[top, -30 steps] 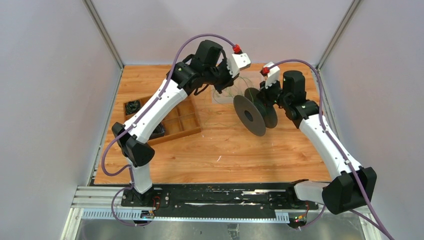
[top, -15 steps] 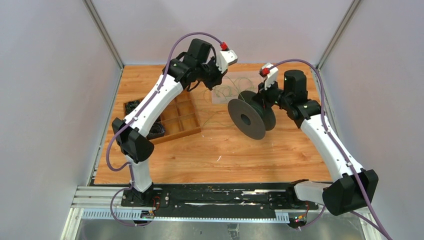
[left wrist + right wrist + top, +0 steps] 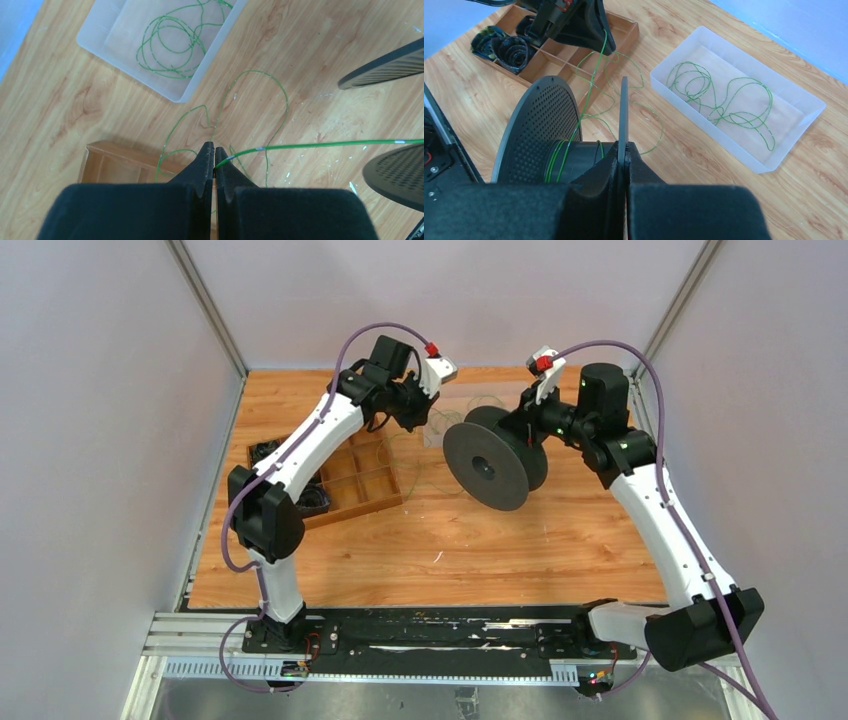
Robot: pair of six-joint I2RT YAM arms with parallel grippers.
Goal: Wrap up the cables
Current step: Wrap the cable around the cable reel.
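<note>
The green cable runs straight to the spool's middle (image 3: 574,161), so the robot's left gripper should go on lowering the green cable toward the slack loops (image 3: 425,478) before it lets go there.
The cables are thin green wires. One strand (image 3: 320,145) runs taut from my left gripper (image 3: 214,150), which is shut on it, to a black spool (image 3: 541,125), where a few turns (image 3: 555,162) lie round the hub. My right gripper (image 3: 625,147) is shut on the spool's thin flange (image 3: 623,110) and holds the spool above the table. Slack loops (image 3: 260,100) lie on the wood below. More loops (image 3: 724,100) lie in a clear tray (image 3: 709,125). In the top view the left gripper (image 3: 418,420) is just left of the spool (image 3: 485,465).
A wooden compartment box (image 3: 350,480) stands at the left, under the left arm, with black cord bundles (image 3: 506,47) in its far cells. The clear tray (image 3: 185,87) lies at the back middle. Grey walls close in both sides and the back.
My left gripper has drawn back to the left, away from the spool, with the cable in it. My right arm has raised and turned the spool, its face now more toward the camera.
</note>
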